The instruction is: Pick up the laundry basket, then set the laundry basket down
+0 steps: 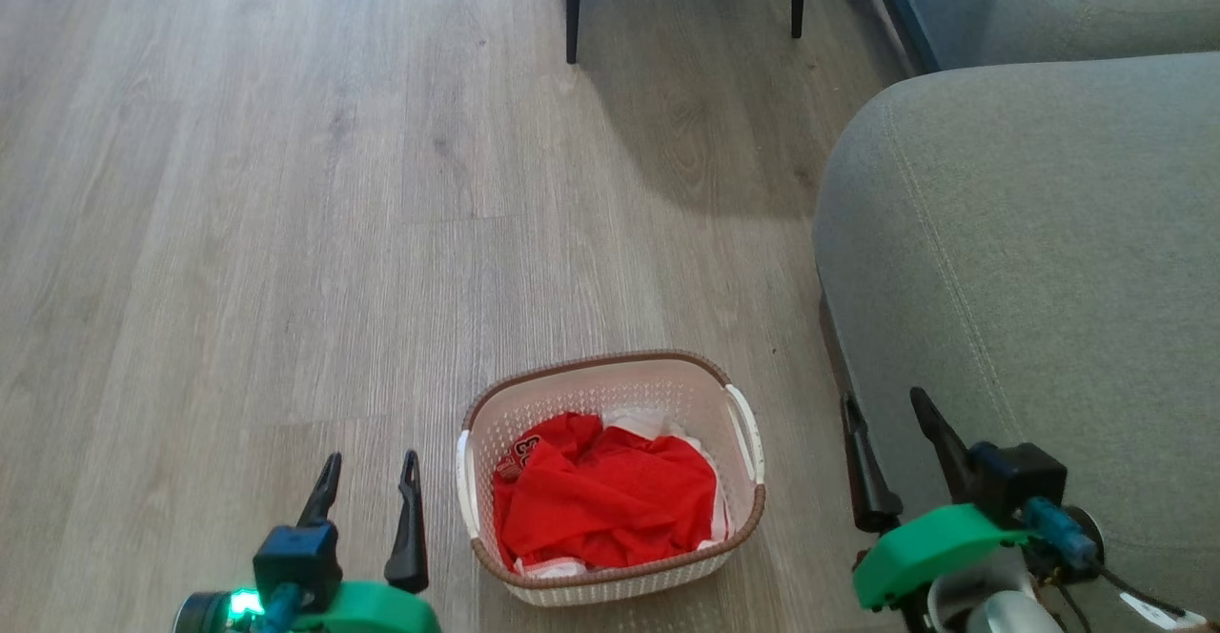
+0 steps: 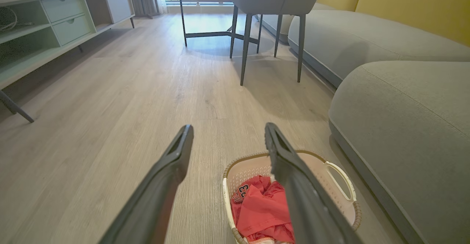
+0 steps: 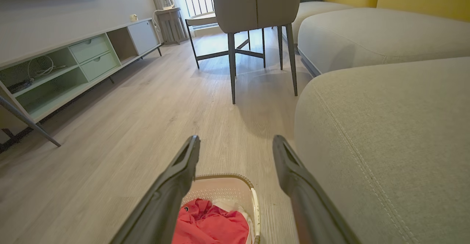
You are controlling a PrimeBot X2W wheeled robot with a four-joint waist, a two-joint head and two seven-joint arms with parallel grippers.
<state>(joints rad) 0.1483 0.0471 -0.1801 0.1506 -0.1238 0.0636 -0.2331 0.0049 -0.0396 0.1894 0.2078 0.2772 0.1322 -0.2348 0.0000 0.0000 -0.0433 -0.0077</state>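
Observation:
The red clothing lies well below the brown rim, so the red clothing will ride along in its heap when I lift the laundry basket.
The laundry basket stands on the wooden floor between my two arms, cream-white with perforated walls, a brown rim and white side handles. Red clothing fills its bottom. My left gripper hangs open to the left of the basket, apart from it, with nothing between its fingers. My right gripper is open to the right of the basket, in front of the sofa edge. The basket lies low behind the right finger in the left wrist view, and the basket sits low between the fingers in the right wrist view.
A grey sofa bulks close on the right of the basket. A chair with dark legs and a small table stand farther ahead. A pale green low cabinet runs along the left wall. Open floor stretches to the left.

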